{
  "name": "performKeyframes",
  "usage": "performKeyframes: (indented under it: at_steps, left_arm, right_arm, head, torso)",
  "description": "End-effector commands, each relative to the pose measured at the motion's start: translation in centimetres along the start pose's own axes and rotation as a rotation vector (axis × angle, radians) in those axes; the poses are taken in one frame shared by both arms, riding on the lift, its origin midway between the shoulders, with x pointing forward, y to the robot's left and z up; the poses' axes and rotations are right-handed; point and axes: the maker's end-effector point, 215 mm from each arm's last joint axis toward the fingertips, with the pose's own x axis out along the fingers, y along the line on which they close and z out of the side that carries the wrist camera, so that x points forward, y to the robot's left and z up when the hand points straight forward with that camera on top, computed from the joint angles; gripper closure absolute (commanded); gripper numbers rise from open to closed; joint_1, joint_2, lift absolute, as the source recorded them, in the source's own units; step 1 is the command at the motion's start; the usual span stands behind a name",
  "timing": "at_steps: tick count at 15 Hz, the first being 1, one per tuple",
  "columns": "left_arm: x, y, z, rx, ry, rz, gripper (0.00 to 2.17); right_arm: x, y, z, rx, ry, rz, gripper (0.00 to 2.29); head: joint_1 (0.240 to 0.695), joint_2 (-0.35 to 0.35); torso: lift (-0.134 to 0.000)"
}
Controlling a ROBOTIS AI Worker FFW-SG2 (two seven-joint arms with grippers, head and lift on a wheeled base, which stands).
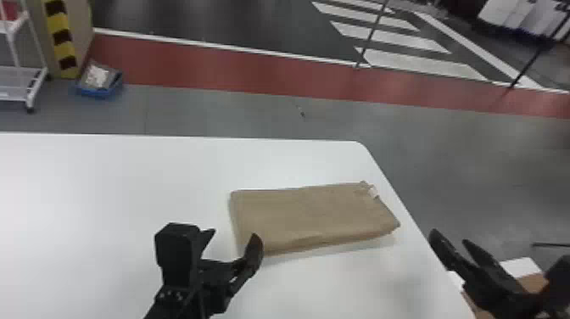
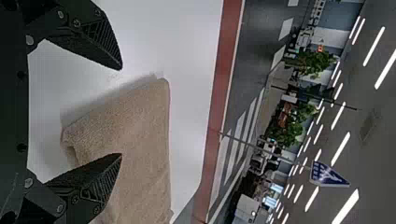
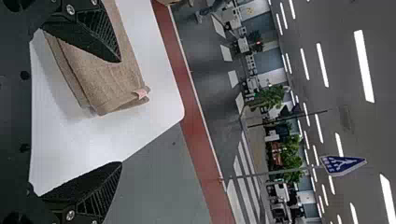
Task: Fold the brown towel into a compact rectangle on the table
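Note:
The layers of the brown towel lie even along the towel's near edge (image 1: 326, 242), so its tagged end (image 1: 371, 206) will bend over as a single flap when I fold it.
The brown towel (image 1: 314, 216) lies folded in a flat, layered rectangle near the table's right edge, a small white tag at its far right corner. My left gripper (image 1: 231, 242) stands open at the towel's near left corner, nothing between its fingers. Off the table's right edge, my right gripper (image 1: 449, 244) is open and apart from the towel. In the left wrist view, the open left gripper (image 2: 121, 112) has the towel (image 2: 135, 135) beyond and beside one finger. The right wrist view has the towel (image 3: 102, 70) partly behind one finger of the open right gripper (image 3: 121, 112).
The white table (image 1: 106, 182) extends to the left, its rounded far corner beyond the towel. Below the table's right edge, a brown and white box (image 1: 530, 280) sits near the right arm. A blue bin (image 1: 99, 82) and a white rack (image 1: 25, 80) stand on the floor behind.

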Motion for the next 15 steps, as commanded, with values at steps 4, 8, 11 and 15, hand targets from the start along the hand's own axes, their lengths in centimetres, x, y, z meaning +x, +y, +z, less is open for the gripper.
performKeyframes:
  at_steps: [4,8,11,15]
  left_arm:
    - [1.0,-2.4,-2.0,0.024,0.033,-0.016,0.28]
    - [2.4,-1.0,-2.5,0.054,0.031,0.04,0.28]
    - [2.6,-0.2,-2.2,0.07,0.023,0.064,0.44]
    - [2.2,-0.5,-2.6,0.066,0.032,0.055,0.52]
  right_arm:
    - [-0.2,-0.2,-0.3,-0.008,0.007,0.002,0.11]
    - [0.1,0.4,-0.2,-0.012,0.008,0.013,0.12]
    - [0.1,0.2,-0.3,-0.019,0.012,0.011,0.12]
    - [0.3,0.3,-0.2,-0.023,0.011,0.013,0.12]
  head:
    - [0.695,-0.35]
    - [0.695,-0.35]
    - [0.695,-0.35]
    - [0.695,-0.35]
  torso:
    - [-0.125]
    - [-0.125]
    - [-0.125]
    - [-0.125]
